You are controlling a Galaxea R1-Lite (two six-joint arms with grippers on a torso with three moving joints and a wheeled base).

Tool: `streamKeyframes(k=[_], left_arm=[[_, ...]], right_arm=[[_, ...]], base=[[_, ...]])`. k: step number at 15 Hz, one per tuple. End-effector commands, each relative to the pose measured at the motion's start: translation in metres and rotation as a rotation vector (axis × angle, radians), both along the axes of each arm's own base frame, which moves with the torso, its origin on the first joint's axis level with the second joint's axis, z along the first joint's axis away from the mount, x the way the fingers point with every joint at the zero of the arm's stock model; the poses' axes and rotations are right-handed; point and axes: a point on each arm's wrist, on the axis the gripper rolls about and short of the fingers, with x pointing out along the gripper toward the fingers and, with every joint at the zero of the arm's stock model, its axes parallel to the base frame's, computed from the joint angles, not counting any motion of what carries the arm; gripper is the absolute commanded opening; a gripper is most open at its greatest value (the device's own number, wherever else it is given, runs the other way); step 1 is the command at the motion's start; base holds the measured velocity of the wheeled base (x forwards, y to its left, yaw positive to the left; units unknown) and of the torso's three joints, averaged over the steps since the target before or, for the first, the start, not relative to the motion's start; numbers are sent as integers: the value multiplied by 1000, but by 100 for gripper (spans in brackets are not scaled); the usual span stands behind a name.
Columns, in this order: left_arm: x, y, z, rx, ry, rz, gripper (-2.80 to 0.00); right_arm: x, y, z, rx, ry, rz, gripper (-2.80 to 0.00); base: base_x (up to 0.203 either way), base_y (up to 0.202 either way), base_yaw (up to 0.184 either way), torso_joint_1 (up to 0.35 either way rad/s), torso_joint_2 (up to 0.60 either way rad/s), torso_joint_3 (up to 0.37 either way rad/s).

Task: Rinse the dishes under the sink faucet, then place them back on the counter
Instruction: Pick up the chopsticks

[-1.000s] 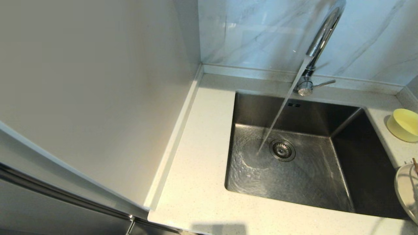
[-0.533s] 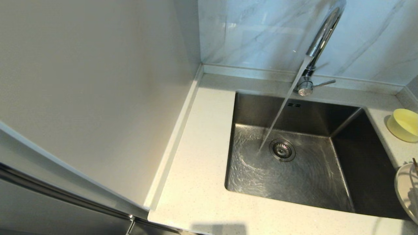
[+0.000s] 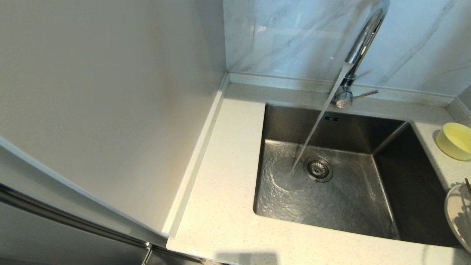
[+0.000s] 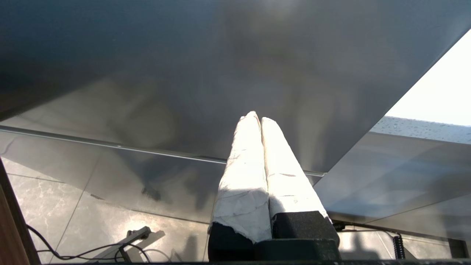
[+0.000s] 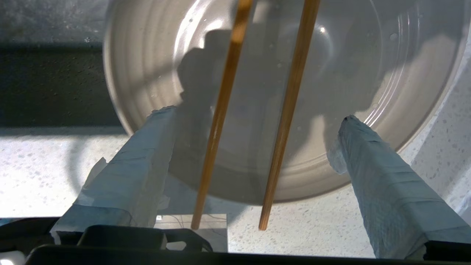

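The chopsticks are almost parallel with a gap between them, so I expect them to slide tight together and come up as a bundle when I squeeze and lift.
Water runs from the chrome faucet into the steel sink, landing beside the drain. The pale yellow bowl stands on the counter right of the sink. Nearer, at the right edge, sits the off-white plate, with two chopsticks lying across it, their ends sticking out past its rim. My right gripper hovers open over the plate, a finger on each side of the chopsticks, touching neither. My left gripper is shut on nothing, parked high, away from the sink.
A plain grey panel walls the counter's left side, and the marble wall rises behind the faucet. The faucet's side lever points right. Below the left gripper are floor tiles and cables.
Water keeps running and swirling in the basin. Only the shadow on the plate at the right edge has shifted slightly; the dishes stay in place.
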Motion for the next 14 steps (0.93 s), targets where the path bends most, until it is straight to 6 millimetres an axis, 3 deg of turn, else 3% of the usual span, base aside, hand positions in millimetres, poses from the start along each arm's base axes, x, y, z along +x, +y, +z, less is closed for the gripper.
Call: streamKeyframes(k=[1, 7, 14], left_arm=[[0, 0, 0, 0, 0, 0, -280], [0, 0, 0, 0, 0, 0, -280], [0, 0, 0, 0, 0, 0, -280]], right_arm=[[5, -4, -9, 21, 20, 3, 0], [12, -8, -24, 40, 38, 11, 0], [14, -9, -29, 52, 50, 12, 0]], base=[[0, 0, 0, 0, 0, 0], [0, 0, 0, 0, 0, 0], [0, 0, 0, 0, 0, 0]])
